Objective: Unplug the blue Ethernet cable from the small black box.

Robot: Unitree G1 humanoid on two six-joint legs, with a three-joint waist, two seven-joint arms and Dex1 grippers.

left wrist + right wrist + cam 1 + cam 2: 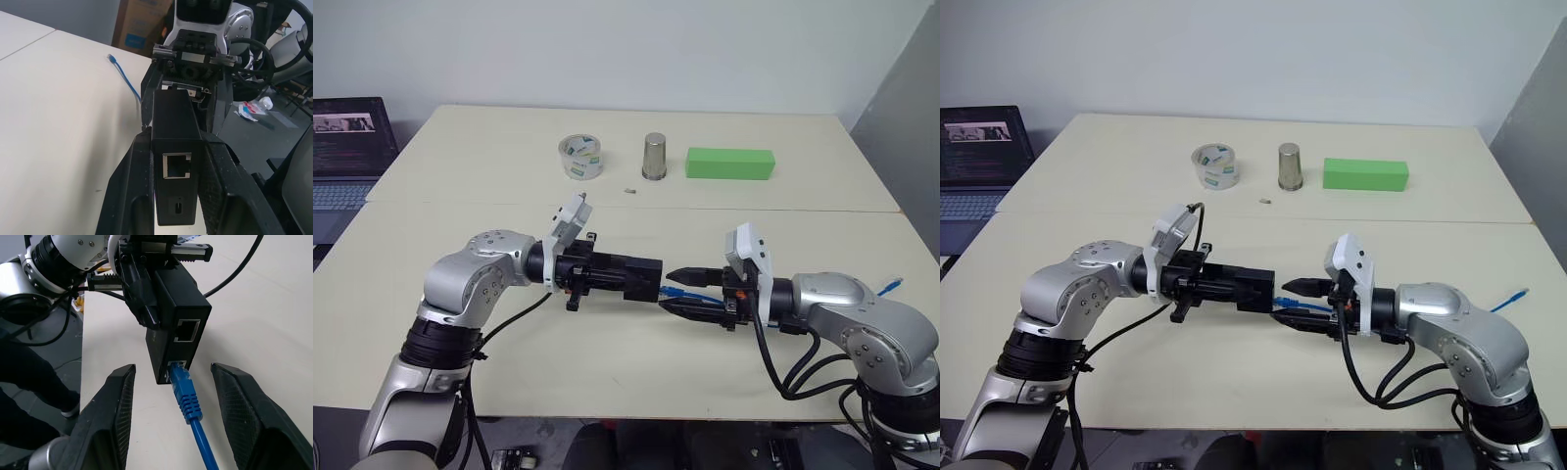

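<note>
The plug [187,399] lies slanted across the gap between the right gripper's open fingers, so the robot should square that right gripper to the box and close beside the port before pulling.
My left gripper [625,276] is shut on the small black box [646,277] and holds it level above the table's front half. The blue Ethernet cable [188,399] is plugged into the lower port on the box's face [181,298] that is turned to my right gripper; the port above it is empty. My right gripper [668,290] is open, one finger [112,416] on each side of the plug without touching it. The cable's free end [891,286] lies on the table by the right arm. The box's other end [176,122] shows an empty port.
At the back of the table [489,382] stand a tape roll [580,157], a metal cup [654,156] and a green block [729,163], with a tiny object [630,190] in front of them. A laptop [347,147] sits beyond the left edge.
</note>
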